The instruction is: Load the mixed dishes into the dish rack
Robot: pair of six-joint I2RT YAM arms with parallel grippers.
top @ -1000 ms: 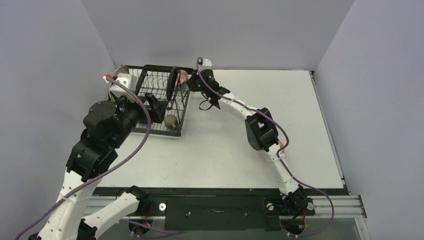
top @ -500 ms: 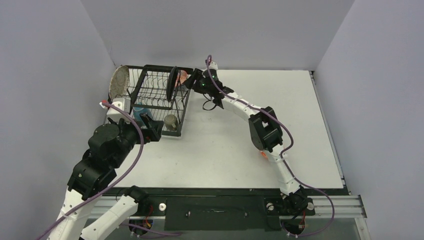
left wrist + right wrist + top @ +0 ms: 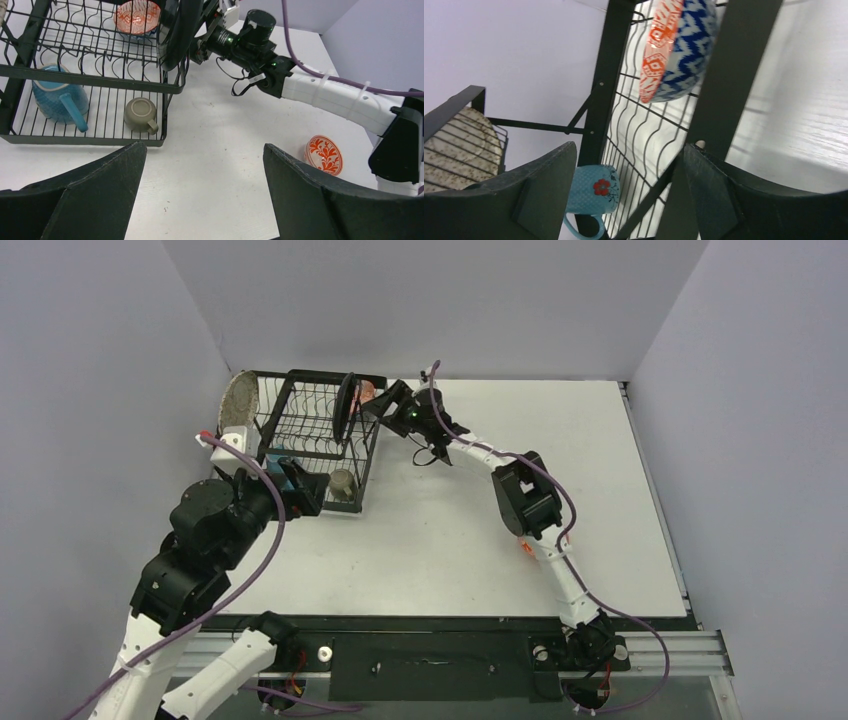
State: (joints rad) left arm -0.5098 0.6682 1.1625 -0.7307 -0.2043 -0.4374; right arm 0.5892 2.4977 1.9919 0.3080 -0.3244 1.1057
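My right gripper carries on moving in, as its open fingers are crosswise to the rack's side rail (image 3: pixel 721 105) and clear of the patterned bowl (image 3: pixel 681 52), until it grips the rail.
The black wire dish rack (image 3: pixel 368 462) stands at the far left. In it are the speckled plate (image 3: pixel 238 402), the upright black plate (image 3: pixel 346 405), a patterned bowl (image 3: pixel 366 393), the olive cup (image 3: pixel 342 483) and the light-blue mug (image 3: pixel 57 100). My right gripper (image 3: pixel 385 400) hangs open at the rack's far right corner, just clear of that bowl (image 3: pixel 679 45), nothing between its fingers. My left gripper (image 3: pixel 303 490) is open and empty at the rack's near edge. A second patterned bowl (image 3: pixel 325 154) lies on the table beneath the right arm.
The right arm (image 3: pixel 320 92) arches over the middle of the white table (image 3: pixel 450 540) toward the rack. Grey walls close in the left, back and right sides. A black rail (image 3: pixel 430 665) runs along the near edge.
My right gripper opened, left the patterned bowl in the rack and drew back a little. My left gripper came out of the rack toward the near side, uncovering the mug.
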